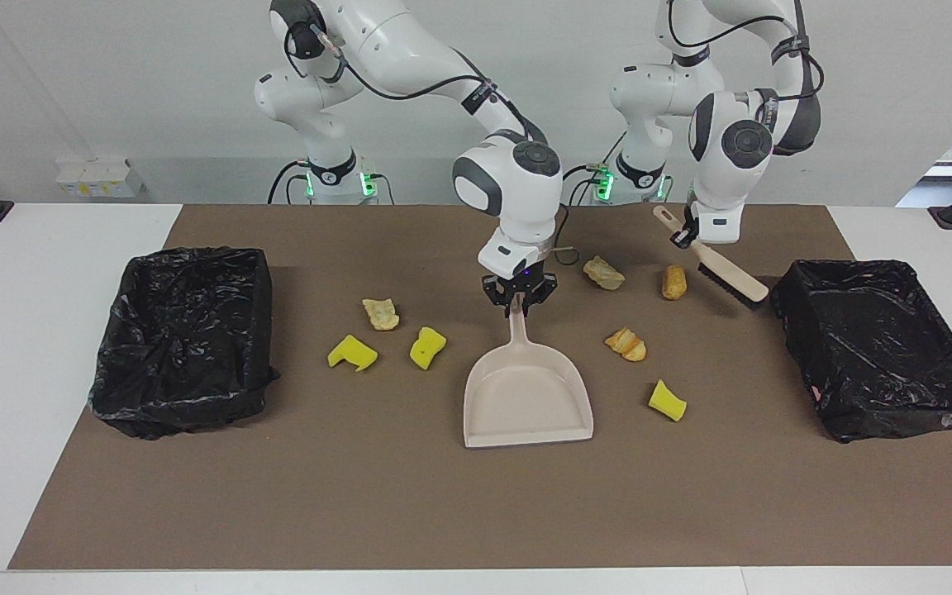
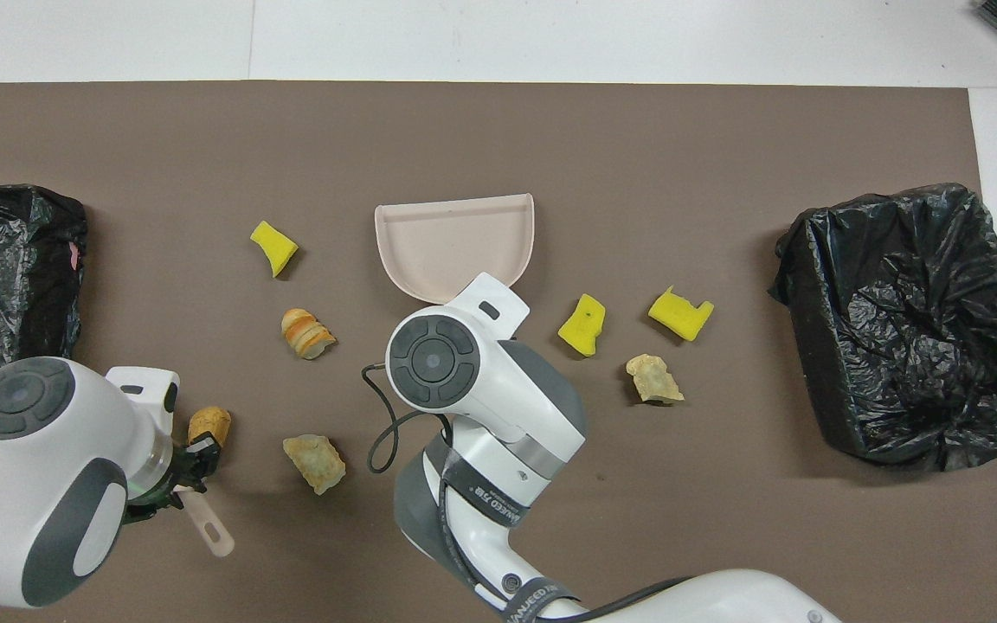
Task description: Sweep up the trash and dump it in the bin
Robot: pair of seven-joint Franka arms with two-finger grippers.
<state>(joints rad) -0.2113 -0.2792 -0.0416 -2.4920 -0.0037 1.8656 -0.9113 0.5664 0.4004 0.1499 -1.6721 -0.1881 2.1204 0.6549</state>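
Note:
The robot's right gripper should turn the dustpan's open edge (image 1: 529, 440) toward the tan lump (image 1: 673, 283) while the left gripper sweeps the lump inward, because that edge points away from the lump.
The beige dustpan (image 1: 525, 401) (image 2: 455, 242) lies mid-table with its handle toward the robots, and my right gripper (image 1: 519, 301) is shut on that handle. My left gripper (image 1: 683, 235) (image 2: 191, 472) is shut on the beige brush (image 1: 728, 274) (image 2: 209, 529), held tilted in the air over the mat beside a tan lump (image 1: 673, 282) (image 2: 209, 424). Trash lies scattered around the pan: yellow sponge chunks (image 1: 352, 353) (image 1: 427, 347) (image 1: 667, 400) and bread-like lumps (image 1: 381, 313) (image 1: 604, 273) (image 1: 625, 344). In the overhead view the wrist hides the right gripper.
A black-lined bin (image 1: 183, 339) (image 2: 905, 320) stands at the right arm's end of the brown mat. A shallower black-lined bin (image 1: 881, 347) (image 2: 5, 277) stands at the left arm's end, close to the brush head.

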